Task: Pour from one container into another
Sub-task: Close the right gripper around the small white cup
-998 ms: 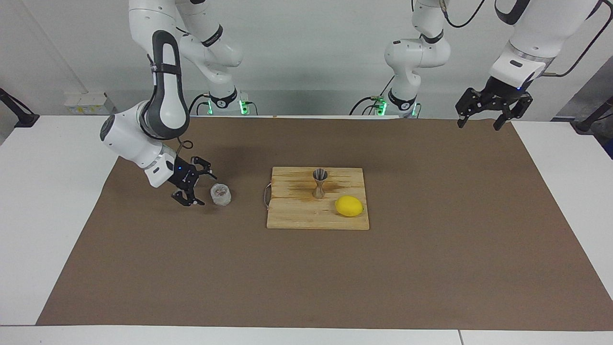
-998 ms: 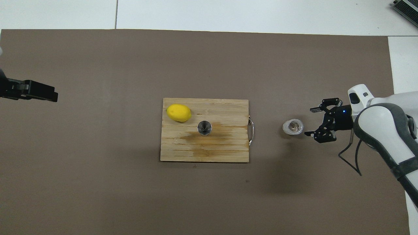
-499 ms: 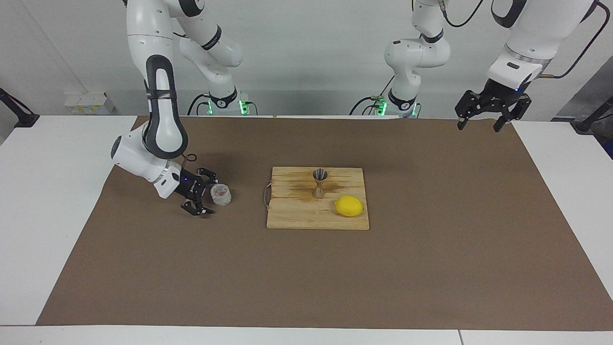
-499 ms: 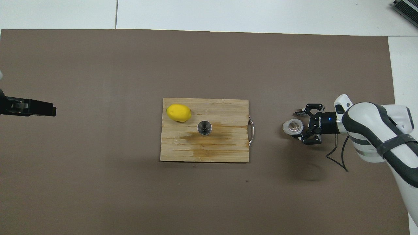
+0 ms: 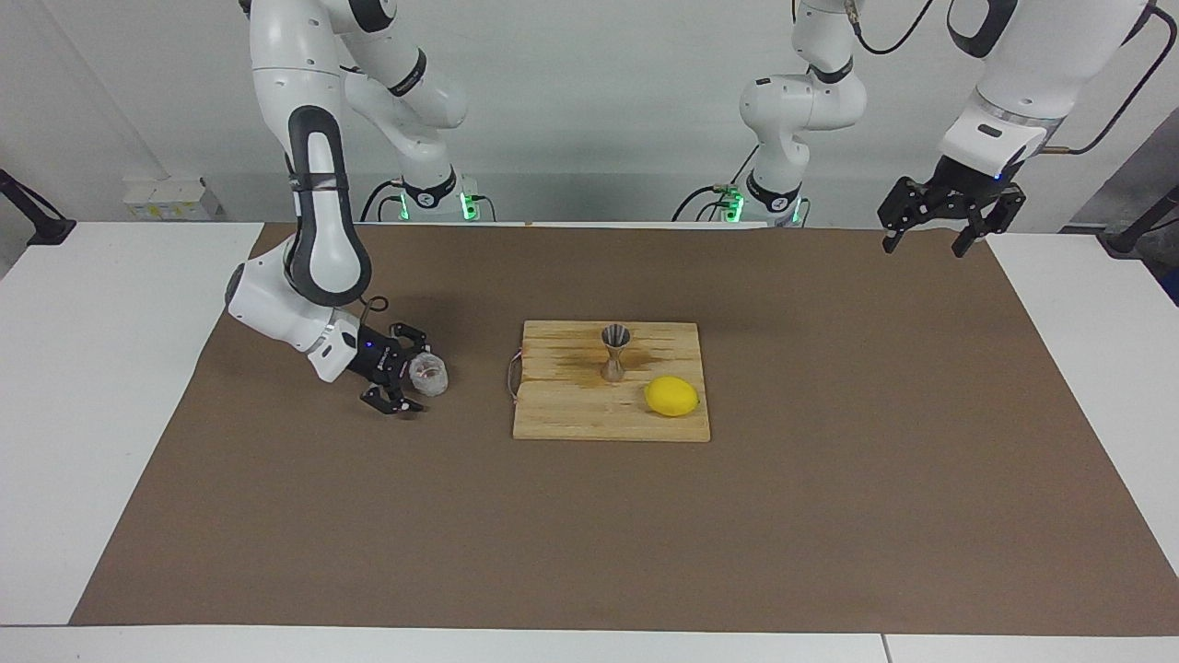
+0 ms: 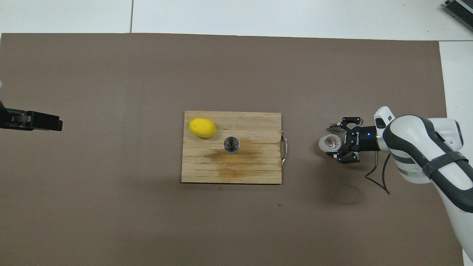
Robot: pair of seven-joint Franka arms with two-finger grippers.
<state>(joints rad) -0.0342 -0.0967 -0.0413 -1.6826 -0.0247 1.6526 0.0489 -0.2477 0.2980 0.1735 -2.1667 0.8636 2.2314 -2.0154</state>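
The jigger's inner cone (image 6: 231,145) looks empty all the way down to its point, so I expect the glass cup's liquid (image 6: 330,142) to gather inside the jigger when I pour.
A small clear textured glass cup (image 5: 429,376) (image 6: 329,143) with something brownish inside stands on the brown mat, toward the right arm's end of the table. My right gripper (image 5: 414,370) (image 6: 334,142) is low at the mat and open, one finger on each side of the cup. Whether the fingers touch the glass I cannot tell. The silvery hourglass jigger (image 5: 614,351) (image 6: 231,144) stands upright on the wooden board (image 5: 571,419) (image 6: 207,173). My left gripper (image 5: 924,245) (image 6: 37,123) hangs open and raised over the mat's edge at the left arm's end, holding nothing.
A yellow lemon (image 5: 671,396) (image 6: 202,128) lies on the board beside the jigger, slightly farther from the robots. A damp stain marks the board around the jigger. The board's metal handle (image 5: 509,376) (image 6: 284,148) faces the cup.
My right gripper has come down toward the cup until its open fingers flank it. The left arm shifted only slightly.
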